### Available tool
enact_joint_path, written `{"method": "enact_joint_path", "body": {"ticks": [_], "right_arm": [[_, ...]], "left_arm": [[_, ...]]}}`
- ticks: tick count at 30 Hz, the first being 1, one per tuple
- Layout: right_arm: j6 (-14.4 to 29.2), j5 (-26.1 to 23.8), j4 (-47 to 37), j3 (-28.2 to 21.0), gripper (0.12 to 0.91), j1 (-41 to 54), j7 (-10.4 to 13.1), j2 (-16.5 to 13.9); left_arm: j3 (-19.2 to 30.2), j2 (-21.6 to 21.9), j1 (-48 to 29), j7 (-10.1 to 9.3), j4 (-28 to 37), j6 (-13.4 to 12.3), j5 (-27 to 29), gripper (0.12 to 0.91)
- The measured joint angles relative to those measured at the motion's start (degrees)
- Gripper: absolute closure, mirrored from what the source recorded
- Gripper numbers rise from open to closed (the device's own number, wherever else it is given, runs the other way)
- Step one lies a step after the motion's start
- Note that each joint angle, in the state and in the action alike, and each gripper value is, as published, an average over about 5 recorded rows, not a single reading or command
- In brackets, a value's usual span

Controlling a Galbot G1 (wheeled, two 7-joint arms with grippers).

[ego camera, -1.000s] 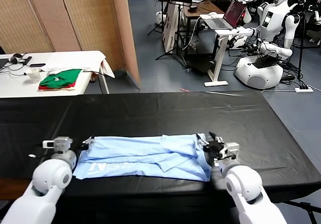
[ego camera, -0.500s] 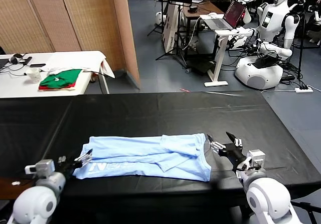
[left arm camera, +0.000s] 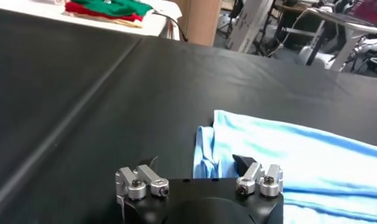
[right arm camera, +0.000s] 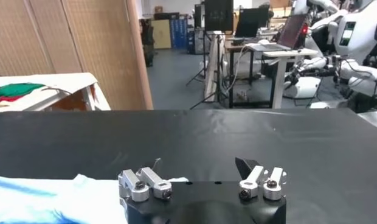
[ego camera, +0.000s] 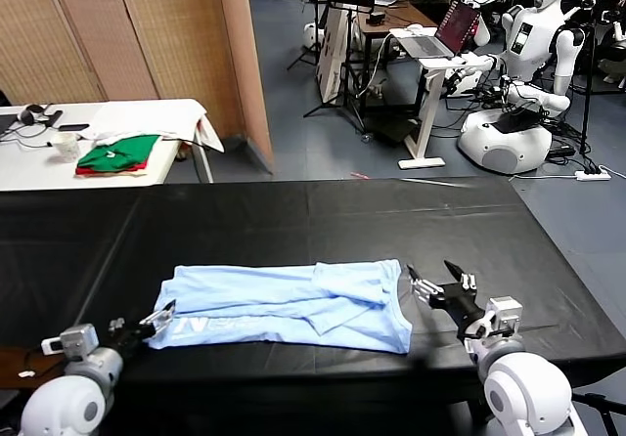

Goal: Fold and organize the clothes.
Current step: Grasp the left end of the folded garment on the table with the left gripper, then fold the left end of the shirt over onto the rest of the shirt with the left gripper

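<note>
My gripper will carry the T-shirt's narrow end (left arm camera: 207, 149) across. The light-blue T-shirt (ego camera: 279, 307) will then fold over together and cover the sleeve, because layers are stacked at that end.
The pale light-blue T-shirt (ego camera: 289, 304) lies folded into a long band on the black table (ego camera: 323, 216), near its front edge, with faint white lettering at its left end. My left gripper (ego camera: 155, 319) is open and empty just off the shirt's left end; the left wrist view shows the shirt's edge (left arm camera: 286, 155) ahead of the left gripper (left arm camera: 197, 164). My right gripper (ego camera: 437, 284) is open and empty just right of the shirt's right end; a corner of the shirt (right arm camera: 48, 198) shows beside the right gripper (right arm camera: 197, 164) in the right wrist view.
A white side table (ego camera: 108, 128) at the back left carries green and red garments (ego camera: 119, 152), a cup and headphones. A wooden partition (ego camera: 147, 35) stands behind it. Desks, a laptop and other robots (ego camera: 518, 74) stand beyond the far right of the table.
Both grippers let go of the shirt's ends and drew back toward the table's front edge, left outward to the left and right outward to the right. The shirt stays folded flat.
</note>
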Motion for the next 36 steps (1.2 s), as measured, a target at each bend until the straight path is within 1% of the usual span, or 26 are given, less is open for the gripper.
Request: {"method": "enact_joint_path", "body": {"ticks": [5, 8, 10, 11, 14, 15, 17, 18, 19, 21, 22, 24, 28, 32, 36], "right_arm": [[0.0, -0.2, 0.0, -0.2, 0.118, 0.2, 0.0, 0.4], [0.1, -0.4, 0.0, -0.4, 0.118, 0.4, -0.1, 0.6], [0.1, -0.6, 0.0, -0.6, 0.118, 0.6, -0.2, 0.8], [0.2, -0.8, -0.1, -0.7, 0.118, 0.6, -0.3, 0.9], [0.3, -1.1, -0.2, -0.9, 0.118, 0.7, -0.5, 1.1], [0.3, -1.2, -0.3, -1.0, 0.118, 0.8, -0.6, 1.2], [0.4, -1.4, -0.4, -1.0, 0.118, 0.9, -0.7, 1.3], [0.4, -1.4, -0.4, -1.0, 0.118, 0.9, -0.7, 1.4], [0.4, -1.5, -0.5, -1.0, 0.118, 1.0, -0.7, 1.4], [0.5, -1.6, -0.5, -1.2, 0.118, 1.0, -0.8, 1.6], [0.5, -1.7, -0.5, -1.3, 0.118, 1.0, -0.8, 1.7], [0.6, -1.9, -0.5, -1.5, 0.118, 1.0, -0.8, 1.9], [0.7, -2.1, -0.6, -1.8, 0.118, 1.0, -0.9, 2.2], [0.8, -2.1, -0.4, -1.8, 0.118, 1.0, -0.8, 2.6], [0.9, -2.1, -0.1, -1.4, 0.118, 0.6, -0.8, 2.9]], "left_arm": [[0.9, -0.2, -0.2, 0.22, 0.6, -0.5, 1.2, 0.128], [1.3, -0.5, -0.1, 0.23, 0.8, -0.7, 1.4, 0.168], [1.5, -0.7, 0.0, 0.23, 0.8, -0.8, 1.4, 0.226], [1.7, -0.8, 0.1, 0.22, 0.7, -0.8, 1.4, 0.265], [2.2, -1.2, 0.3, 0.19, 0.5, -0.9, 1.4, 0.426], [2.4, -1.3, 0.3, 0.18, 0.4, -0.9, 1.4, 0.5], [2.7, -1.4, 0.4, 0.17, 0.3, -1.0, 1.6, 0.613], [2.8, -1.4, 0.5, 0.15, 0.2, -1.0, 1.6, 0.681], [2.9, -1.5, 0.5, 0.13, 0.2, -1.0, 1.6, 0.731], [3.1, -1.4, 0.4, 0.05, 0.3, -0.9, 1.6, 0.804], [3.2, -1.4, 0.3, 0.0, 0.3, -0.9, 1.6, 0.823], [3.3, -1.3, 0.2, -0.06, 0.4, -0.8, 2.0, 0.838], [3.6, -0.9, 0.1, 0.16, 0.1, -1.4, 5.4, 0.84], [3.6, 0.2, 0.3, 1.03, -0.5, -3.4, 11.9, 0.84], [2.9, 1.8, 0.7, 1.18, -0.8, -4.9, 20.2, 0.84]]}}
